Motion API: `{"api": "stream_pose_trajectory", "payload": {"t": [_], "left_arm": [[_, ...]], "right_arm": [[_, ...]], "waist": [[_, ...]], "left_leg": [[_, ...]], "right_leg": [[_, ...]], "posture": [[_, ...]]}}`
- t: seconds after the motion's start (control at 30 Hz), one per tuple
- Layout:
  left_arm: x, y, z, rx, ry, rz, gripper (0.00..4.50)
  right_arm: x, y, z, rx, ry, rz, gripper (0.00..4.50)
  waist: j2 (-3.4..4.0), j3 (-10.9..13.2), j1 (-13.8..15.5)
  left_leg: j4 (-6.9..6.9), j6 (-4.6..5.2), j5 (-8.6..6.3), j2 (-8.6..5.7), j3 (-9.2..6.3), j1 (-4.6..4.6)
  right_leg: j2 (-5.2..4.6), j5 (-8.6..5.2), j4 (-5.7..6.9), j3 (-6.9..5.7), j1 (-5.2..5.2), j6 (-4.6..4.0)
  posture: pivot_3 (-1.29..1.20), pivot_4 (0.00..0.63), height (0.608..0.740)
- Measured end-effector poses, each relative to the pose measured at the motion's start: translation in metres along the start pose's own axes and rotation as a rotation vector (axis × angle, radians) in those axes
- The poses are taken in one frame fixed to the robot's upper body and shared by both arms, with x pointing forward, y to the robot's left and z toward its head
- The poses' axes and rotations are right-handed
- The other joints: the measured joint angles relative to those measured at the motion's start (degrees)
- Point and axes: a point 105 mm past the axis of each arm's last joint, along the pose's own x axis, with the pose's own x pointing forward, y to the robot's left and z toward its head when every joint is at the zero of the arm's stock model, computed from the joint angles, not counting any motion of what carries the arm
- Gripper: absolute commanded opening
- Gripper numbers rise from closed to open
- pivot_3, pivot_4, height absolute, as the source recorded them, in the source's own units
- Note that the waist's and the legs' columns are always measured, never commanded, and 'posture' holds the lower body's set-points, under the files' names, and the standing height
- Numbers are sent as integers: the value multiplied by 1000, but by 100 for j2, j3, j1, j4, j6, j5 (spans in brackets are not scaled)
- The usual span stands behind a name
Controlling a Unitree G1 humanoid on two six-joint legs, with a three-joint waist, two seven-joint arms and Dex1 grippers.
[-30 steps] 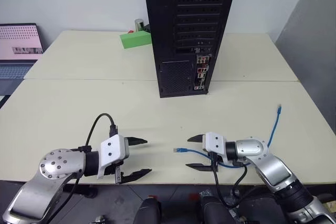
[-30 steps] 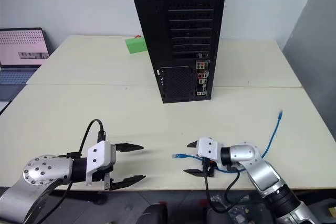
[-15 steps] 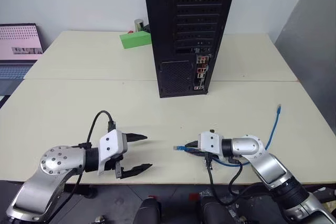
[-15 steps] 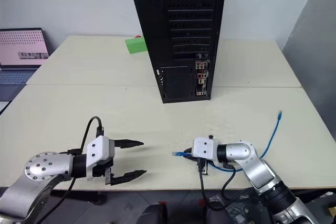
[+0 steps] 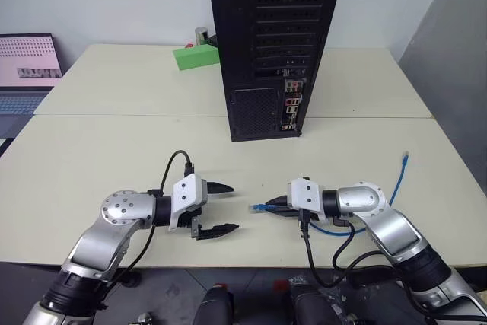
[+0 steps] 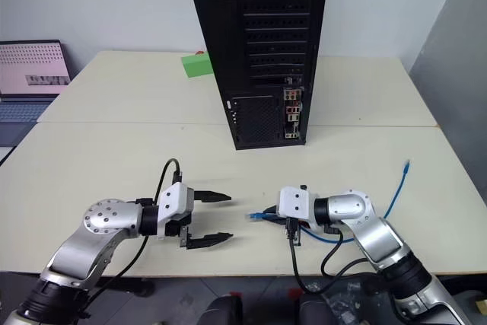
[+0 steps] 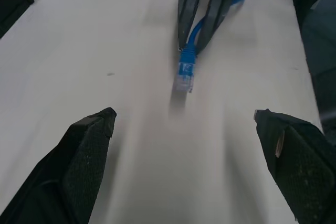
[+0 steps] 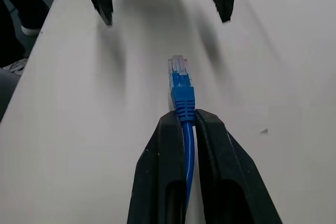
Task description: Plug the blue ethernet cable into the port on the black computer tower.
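The plug (image 8: 182, 95) in my right gripper is rolled the wrong way for the port, so next my left gripper takes hold of its clear end (image 8: 177, 65) and turns it for my right gripper.
The blue ethernet cable (image 5: 394, 186) lies on the table at the right and loops back to my right gripper (image 5: 275, 207). That gripper is shut on the cable just behind its clear plug (image 8: 178, 74), which sticks out to the left a little above the table. My left gripper (image 5: 233, 207) stands open a short way left of the plug and faces it, with nothing between its fingers (image 7: 89, 145). The cable's other plug (image 5: 405, 157) rests near the table's right side. At the back middle, the black computer tower (image 5: 274, 51) stands upright with its port strip (image 5: 291, 104) low on the rear panel.
A green block (image 5: 196, 57) and a silver can (image 5: 201, 36) sit left of the tower. A laptop (image 5: 27, 66) is at the far left. Both grippers hang close to the table's front edge (image 5: 251, 266).
My right gripper has shut on the cable behind the plug and lifted it slightly. My left gripper, still open, has moved right toward the plug.
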Motion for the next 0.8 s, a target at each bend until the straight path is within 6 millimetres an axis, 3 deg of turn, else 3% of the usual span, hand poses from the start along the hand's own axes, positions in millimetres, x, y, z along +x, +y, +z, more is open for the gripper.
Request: {"api": "stream_pose_trajectory", "payload": {"t": [0.23,0.37,0.8], "left_arm": [[12,3,2,27,-31,-42,4500],[17,1,6,47,-52,-80,3815],[21,-2,7,43,-64,-105,958]], "right_arm": [[-1,1,5,-3,-5,-2,36],[-1,2,4,-2,-3,-2,36],[-2,2,2,4,8,-1,28]], "waist": [[0,0,0],[0,0,-2],[0,0,-3]], "left_leg": [[1,0,0,-1,-1,0],[1,0,0,-1,-1,0],[1,0,0,-1,-2,0]], "right_leg": [[0,0,1,0,1,0],[0,0,1,0,1,0],[0,0,1,-1,1,0]], "posture": [[0,150,740],[0,150,740],[0,150,740]]}}
